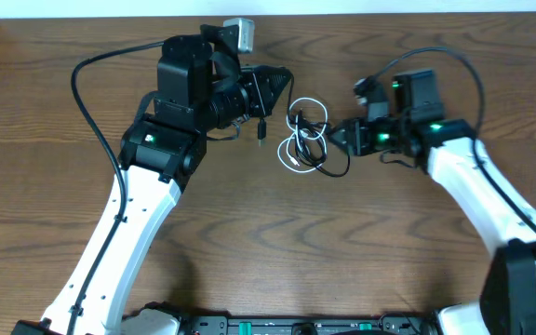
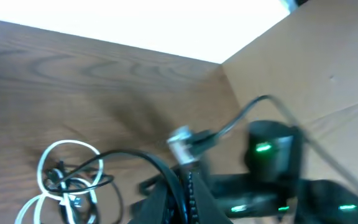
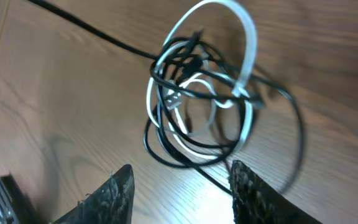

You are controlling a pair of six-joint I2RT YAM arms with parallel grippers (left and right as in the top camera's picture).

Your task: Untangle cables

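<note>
The black cable point(image 2: 134, 152) goes into coils that are wound up with the white loop point(image 2: 73, 185). Its end is already out, but the coils will stay tangled when I pull.
The black cable point(image 1: 331, 166) and the white cable point(image 1: 295, 152) lie tangled in small loops at the middle of the wooden table point(image 1: 249, 242). My left gripper point(image 1: 270, 91) is just left of the tangle and shut on the black cable. A short plug end point(image 1: 261, 131) hangs below it. In the left wrist view the black cable point(image 2: 126, 155) runs up between the closed fingers point(image 2: 180, 179), with the white loop point(image 2: 61, 163) to the left. My right gripper point(image 1: 341, 136) is open at the tangle's right edge. In its wrist view the open fingers point(image 3: 181, 169) face the black cable point(image 3: 166, 152) and the white cable point(image 3: 247, 56).
A cardboard wall point(image 2: 303, 74) stands at the table's edge in the left wrist view. My right arm with green lights point(image 2: 266, 149) is close to the right of the tangle. Thick robot wires arc over both arms point(image 1: 87, 102).
</note>
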